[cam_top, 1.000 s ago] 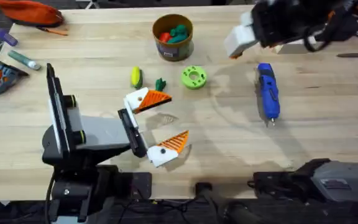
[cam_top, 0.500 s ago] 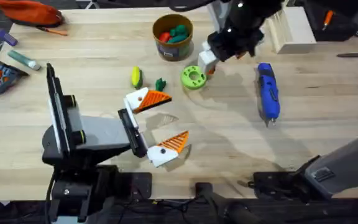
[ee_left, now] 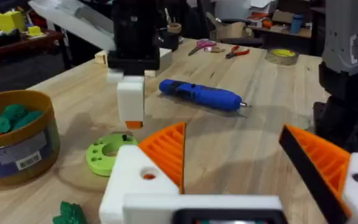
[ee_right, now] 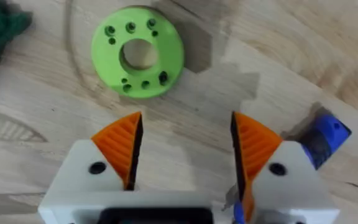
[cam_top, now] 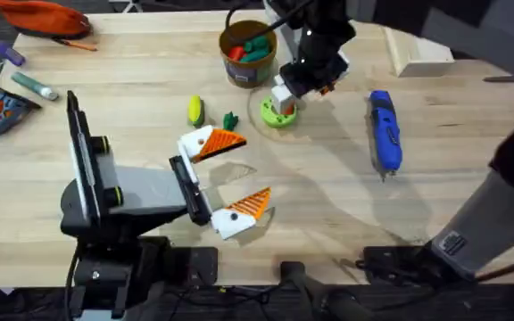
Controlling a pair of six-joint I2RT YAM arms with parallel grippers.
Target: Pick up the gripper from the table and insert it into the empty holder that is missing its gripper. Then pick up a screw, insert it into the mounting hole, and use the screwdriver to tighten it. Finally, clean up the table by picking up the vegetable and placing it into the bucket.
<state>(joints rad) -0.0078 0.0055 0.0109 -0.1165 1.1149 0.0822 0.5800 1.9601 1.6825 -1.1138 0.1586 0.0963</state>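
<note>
The small black screw (ee_right: 163, 77) stands loosely in a hole of the green disc (ee_right: 163, 81). The screw will slide straight out and leave the disc behind when I lift.
My right gripper (cam_top: 284, 96) hangs open just above the green disc (cam_top: 278, 111), its orange-tipped fingers (ee_right: 124, 148) short of the near edge of that disc (ee_right: 138, 51). Small dark screws (ee_right: 162, 78) sit in some of the disc's holes. Near the table's front, my left gripper (cam_top: 248, 169) stands wide open and holds nothing, and both of its fingers (ee_left: 166, 152) carry orange tips. A loose gripper piece and a bare holder are out of view. The blue screwdriver (cam_top: 385, 129) lies to the right. A yellow vegetable (cam_top: 195, 111) and a green one (cam_top: 230, 120) lie left of the disc. The bucket (cam_top: 248, 53) stands behind them with toys inside.
An orange pouch (cam_top: 43, 16), a marker (cam_top: 34, 85) and a small tool (cam_top: 3, 111) lie at the far left. A wooden block (cam_top: 422, 49) sits at the back right. The table (cam_top: 346, 205) is bare in front of the screwdriver.
The right arm has swung from the back right to the left and come down over the green disc. The left arm has not moved.
</note>
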